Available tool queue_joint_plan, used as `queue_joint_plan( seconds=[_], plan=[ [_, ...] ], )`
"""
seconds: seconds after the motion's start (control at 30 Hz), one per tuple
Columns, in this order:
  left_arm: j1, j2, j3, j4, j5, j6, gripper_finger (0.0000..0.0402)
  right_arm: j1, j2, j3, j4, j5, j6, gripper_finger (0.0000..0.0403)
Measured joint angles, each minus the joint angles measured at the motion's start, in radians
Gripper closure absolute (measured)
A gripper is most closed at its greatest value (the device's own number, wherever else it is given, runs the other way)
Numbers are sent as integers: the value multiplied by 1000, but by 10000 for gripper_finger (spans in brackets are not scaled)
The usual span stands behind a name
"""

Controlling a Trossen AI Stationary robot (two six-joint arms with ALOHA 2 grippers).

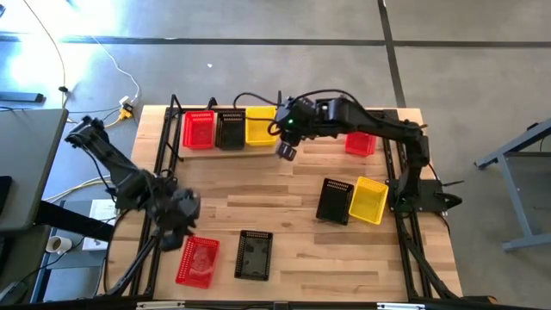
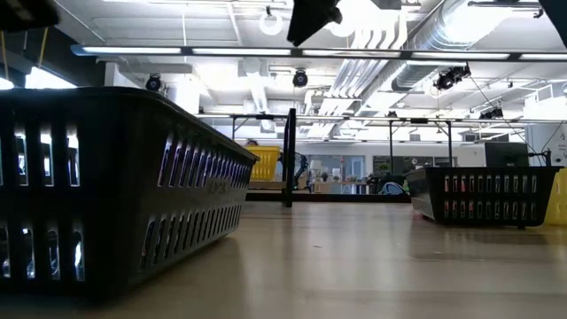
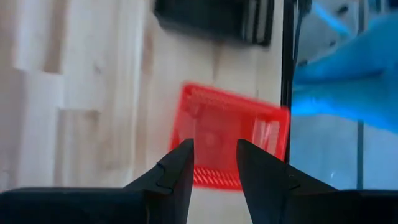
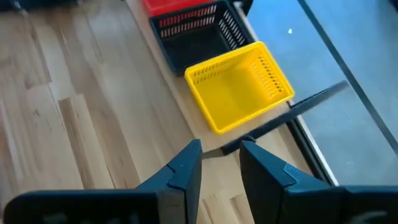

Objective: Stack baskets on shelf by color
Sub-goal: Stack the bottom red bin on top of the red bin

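Observation:
The loose red basket [image 1: 199,262] gets narrower toward its bottom, so it should fit down inside the open red basket on the shelf [image 1: 199,129] when I lower it.
On the shelf [image 1: 225,152] at the table's far edge, a red basket [image 1: 200,129], a black basket [image 1: 230,129] and a yellow basket [image 1: 260,125] stand side by side on their bottoms. My right gripper [image 1: 287,151] hangs open just right of and in front of that yellow basket [image 4: 239,93], touching nothing. My left gripper [image 1: 178,226] is open above the near left corner, over a loose red basket [image 3: 230,137] that lies on the table. Its fingers [image 3: 177,171] are clear of it.
Loose on the table are a black basket [image 1: 255,255] beside the near red one [image 1: 198,261], a black [image 1: 335,200] and yellow [image 1: 368,200] pair at the right, and a red basket [image 1: 360,143] far right. Black frame tubing [image 1: 164,146] borders the sides. Bare wood lies mid-table.

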Motion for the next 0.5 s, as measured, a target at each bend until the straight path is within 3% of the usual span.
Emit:
queue_joint_plan(
  seconds=[0.23, 0.5],
  plan=[
    [-175, 136, 0, 64, -28, -125, 291, -7, -54, 0, -10, 0, 1, 307],
    [-275, 282, 0, 194, -42, -235, 291, -26, -75, 0, -23, -1, 0, 307]
  ],
)
